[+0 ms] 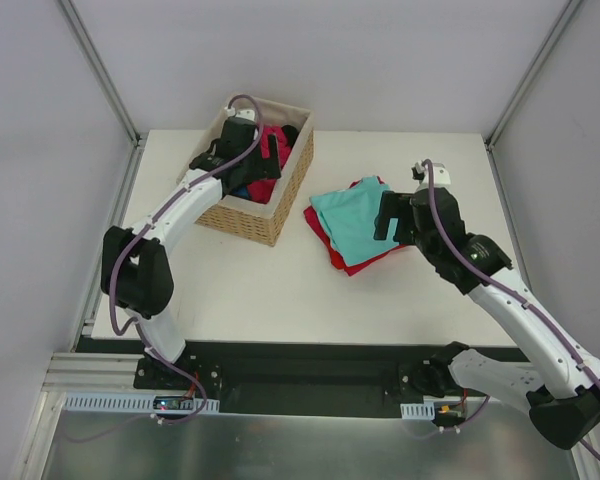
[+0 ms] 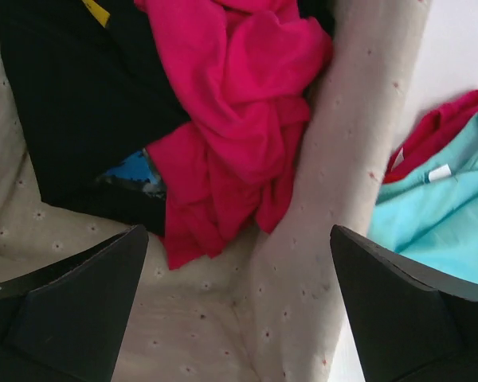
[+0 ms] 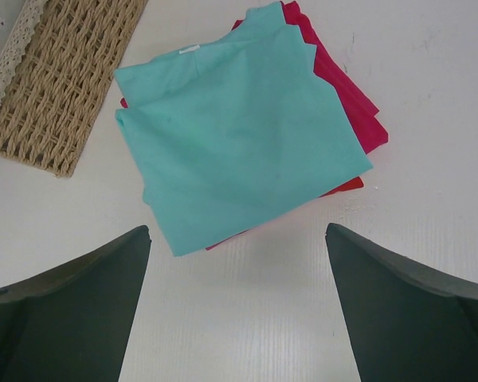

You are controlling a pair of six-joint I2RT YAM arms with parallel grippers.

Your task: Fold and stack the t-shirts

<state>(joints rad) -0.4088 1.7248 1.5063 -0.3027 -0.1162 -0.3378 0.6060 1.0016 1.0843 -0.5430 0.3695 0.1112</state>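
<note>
The narrow basket rim [image 2: 325, 318] is not yet between my left gripper's open fingers, so my left gripper should keep going toward the rim [image 1: 287, 185] beside the stack and close there.
A folded teal t-shirt [image 1: 348, 215] lies on top of a folded red t-shirt [image 1: 358, 262] on the table right of the basket. In the right wrist view the teal t-shirt [image 3: 239, 135] covers most of the red one [image 3: 352, 115]. A crumpled magenta-pink t-shirt [image 2: 231, 119] lies inside the basket, also seen from above [image 1: 268, 160]. My left gripper [image 1: 273, 150] hangs open and empty over the basket's inside [image 2: 239, 239]. My right gripper [image 1: 387, 216] is open and empty just off the stack's near edge [image 3: 237, 235].
The wicker basket [image 1: 242, 218] with a cream lining [image 2: 319, 223] stands at the table's back left. A black garment [image 2: 80, 103] and a bit of blue cloth [image 2: 131, 169] lie in it beside the magenta shirt. The basket's side shows in the right wrist view [image 3: 64, 79].
</note>
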